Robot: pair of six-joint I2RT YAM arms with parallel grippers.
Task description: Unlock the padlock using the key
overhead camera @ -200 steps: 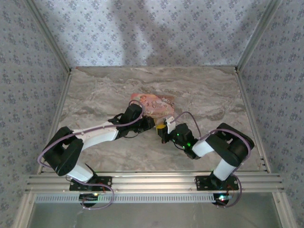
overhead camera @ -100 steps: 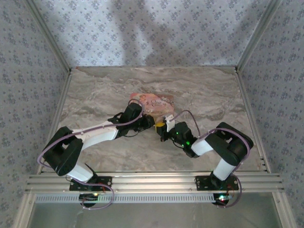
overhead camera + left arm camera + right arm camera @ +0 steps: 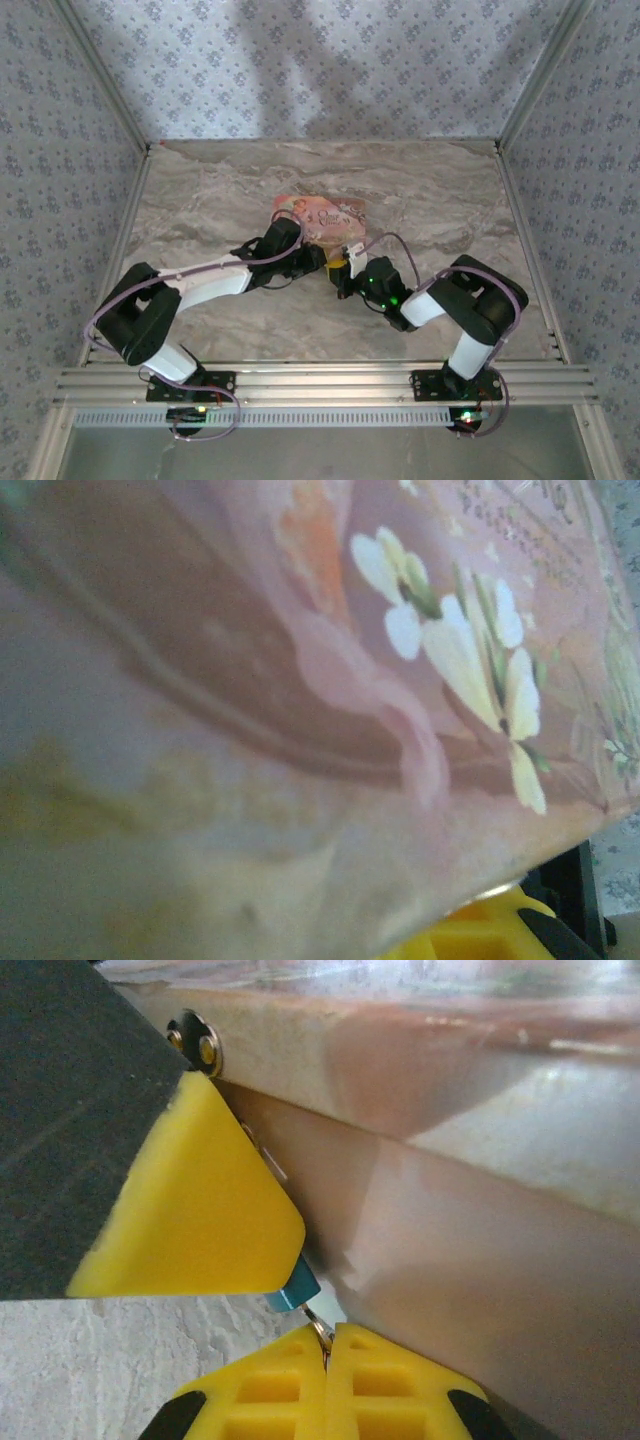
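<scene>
Only a blue corner (image 3: 294, 1289) shows beside the key because my left gripper slants over the padlock. I should open the gripper, back away and pinch the padlock's body below its shackle.
The padlock (image 3: 293, 1289) shows as a small blue corner poking out from under a yellow finger (image 3: 190, 1210) of my left gripper (image 3: 324, 262), which appears shut on it. My right gripper (image 3: 328, 1336) is shut, pinching a thin silvery key (image 3: 320, 1328) whose tip meets the blue body. In the top view both grippers meet just in front of the pink box, the right gripper (image 3: 344, 277) coming in from the right. The rest of the padlock, including its shackle, is hidden by the fingers.
The flat pink illustrated box (image 3: 322, 214) lies right behind the grippers; its side (image 3: 480, 1260) rises close beside my right fingers and its flowered face (image 3: 400, 660) looms close in the left wrist view. Marble tabletop (image 3: 440, 190) lies open around, walled on three sides.
Both grippers have edged slightly towards the pink box, and the left elbow has shifted a little. The grips look unchanged.
</scene>
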